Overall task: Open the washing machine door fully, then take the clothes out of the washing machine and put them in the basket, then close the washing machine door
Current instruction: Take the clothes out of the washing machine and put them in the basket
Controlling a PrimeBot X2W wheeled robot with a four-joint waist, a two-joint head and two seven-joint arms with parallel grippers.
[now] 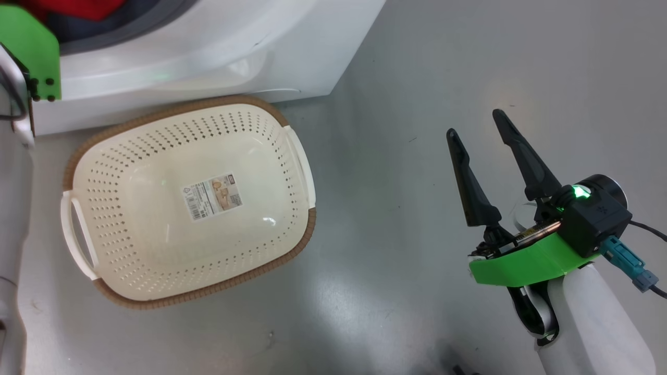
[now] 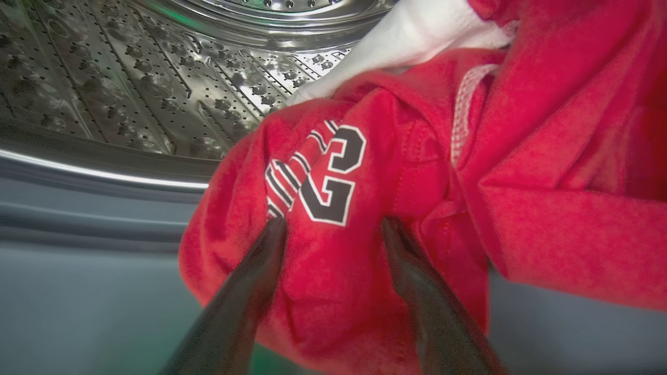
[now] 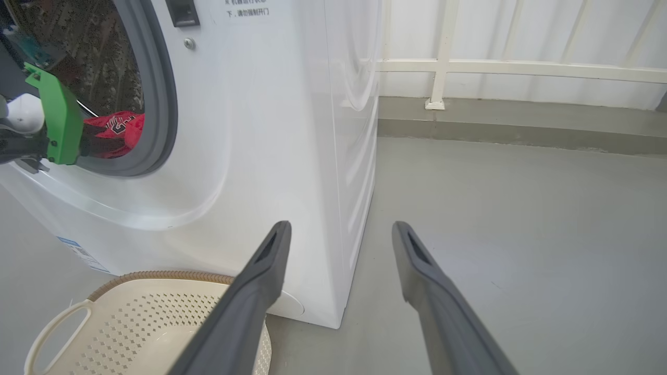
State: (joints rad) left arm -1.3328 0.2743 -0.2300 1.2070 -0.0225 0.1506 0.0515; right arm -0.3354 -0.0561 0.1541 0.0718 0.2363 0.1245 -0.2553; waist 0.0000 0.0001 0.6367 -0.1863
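I expect a separate red garment to stay behind in the drum when I pull out the printed red clothes, because a white-stitched edge lies between them.
The red clothes with a "23" print lie at the mouth of the steel drum of the white washing machine. My left gripper is open, its two dark fingertips pressed into the red cloth on either side of a fold. The head view catches a strip of the clothes at the top left, above the machine's front. The cream basket sits on the floor before the machine, holding nothing. My right gripper hangs open over bare floor, right of the basket. The door is out of view.
My left arm's green bracket reaches into the grey-sealed opening. A paper sticker lies on the basket bottom. A white railing and low kerb run behind the machine. Grey floor stretches to the right.
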